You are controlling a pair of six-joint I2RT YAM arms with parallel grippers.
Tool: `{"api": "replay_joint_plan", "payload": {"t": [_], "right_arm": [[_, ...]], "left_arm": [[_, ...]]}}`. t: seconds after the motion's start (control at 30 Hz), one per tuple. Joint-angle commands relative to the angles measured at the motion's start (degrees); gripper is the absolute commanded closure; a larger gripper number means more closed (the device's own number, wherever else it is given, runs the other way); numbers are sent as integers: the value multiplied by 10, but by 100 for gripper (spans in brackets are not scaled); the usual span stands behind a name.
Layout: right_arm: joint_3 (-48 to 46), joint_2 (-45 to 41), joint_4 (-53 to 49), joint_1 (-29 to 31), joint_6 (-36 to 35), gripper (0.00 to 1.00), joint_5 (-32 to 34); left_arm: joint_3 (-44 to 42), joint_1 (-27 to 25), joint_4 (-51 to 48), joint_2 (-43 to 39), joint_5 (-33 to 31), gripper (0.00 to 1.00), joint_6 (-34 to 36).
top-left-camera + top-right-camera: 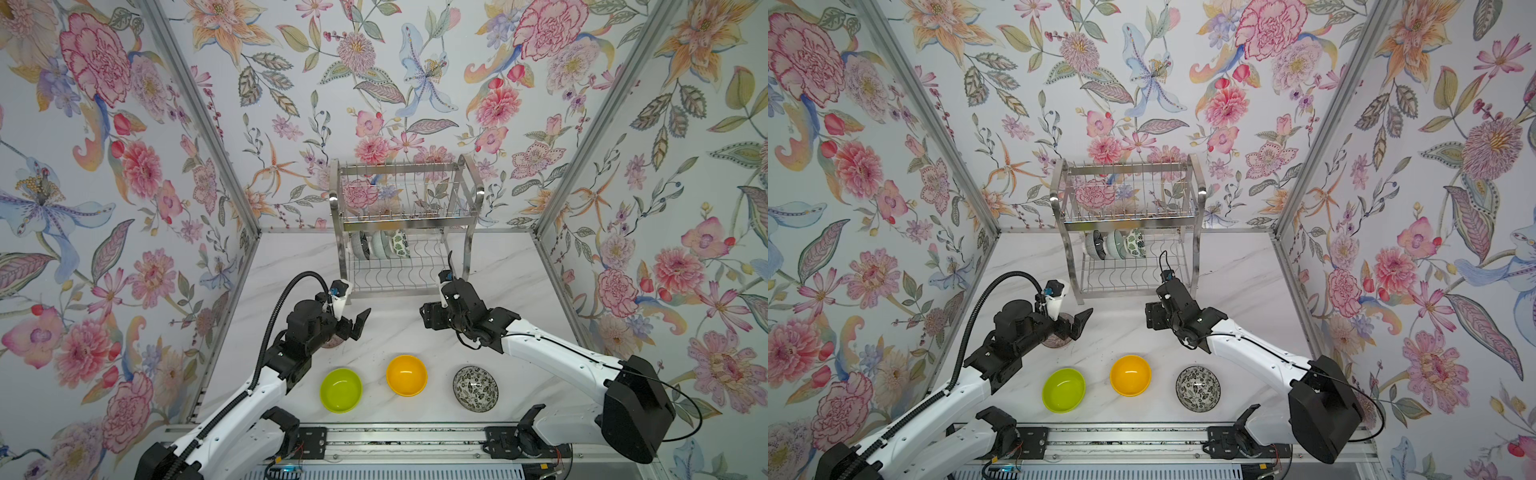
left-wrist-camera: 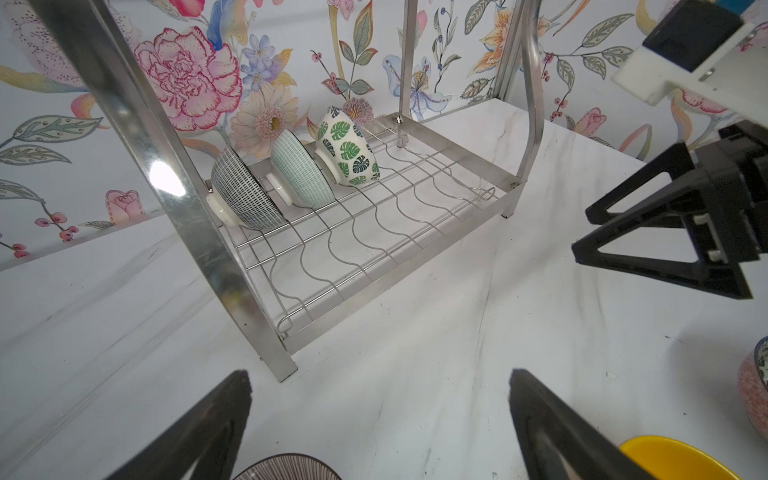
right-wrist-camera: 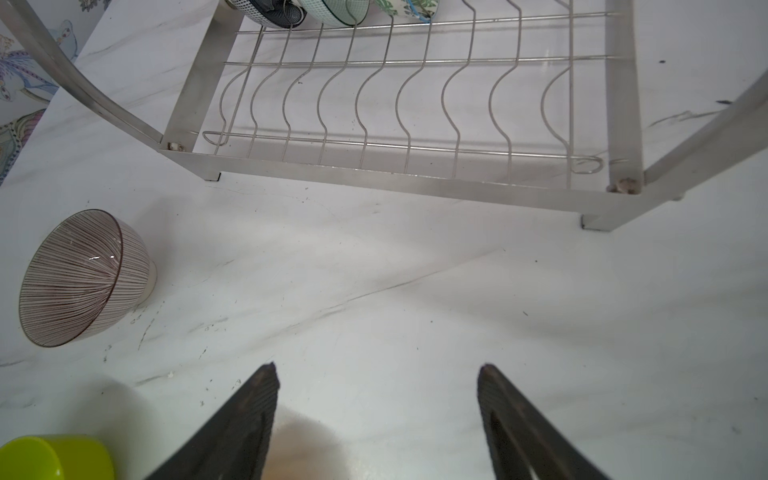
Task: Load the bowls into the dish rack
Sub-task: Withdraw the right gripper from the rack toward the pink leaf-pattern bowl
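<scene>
A wide gap point(image 1: 440, 382) separates the floral bowl from the orange-yellow bowl. My right gripper should keep moving toward the floral bowl's rim point(image 1: 458, 374) until its fingers are on either side of it.
The steel dish rack point(image 1: 405, 224) stands at the back. Three bowls lean on edge in its lower tier: dark navy point(image 2: 245, 195), pale mint point(image 2: 301, 170) and leaf-print point(image 2: 347, 149). A lime green bowl point(image 1: 340, 390), an orange-yellow bowl point(image 1: 406, 375) and a black-and-white floral bowl point(image 1: 475, 388) sit in a row near the table's front. A pinkish-brown ribbed bowl point(image 3: 79, 278) stands in front of the rack's left foot. My left gripper point(image 1: 359, 324) hangs open just above and beyond it, holding nothing. My right gripper point(image 1: 426, 316) is open and empty before the rack's right side.
The rack's upper tier point(image 1: 1129, 195) holds nothing, and the lower tier's wavy slots point(image 3: 415, 95) right of the three bowls are free. Floral walls close in the white marble table point(image 1: 395, 332) on three sides. A metal rail point(image 1: 395, 436) runs along the front edge.
</scene>
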Motion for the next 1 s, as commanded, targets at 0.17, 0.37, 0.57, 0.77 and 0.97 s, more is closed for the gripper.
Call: {"api": "replay_joint_plan", "payload": {"t": [0.17, 0.37, 0.57, 0.77, 0.97], "right_arm": [[10, -32, -117, 5, 116, 23, 56], [35, -32, -237, 15, 187, 25, 19], [51, -46, -356, 49, 250, 26, 3], [34, -73, -398, 65, 306, 27, -32], [21, -86, -424, 91, 351, 27, -46]], "left_arm": [[18, -2, -6, -6, 8, 1, -4], [17, -1, -9, -13, 4, 1, 0], [16, -1, -11, -14, 4, 1, 1], [17, -2, -10, -15, 9, 1, -1], [20, -2, -12, -5, 11, 1, -1]]}}
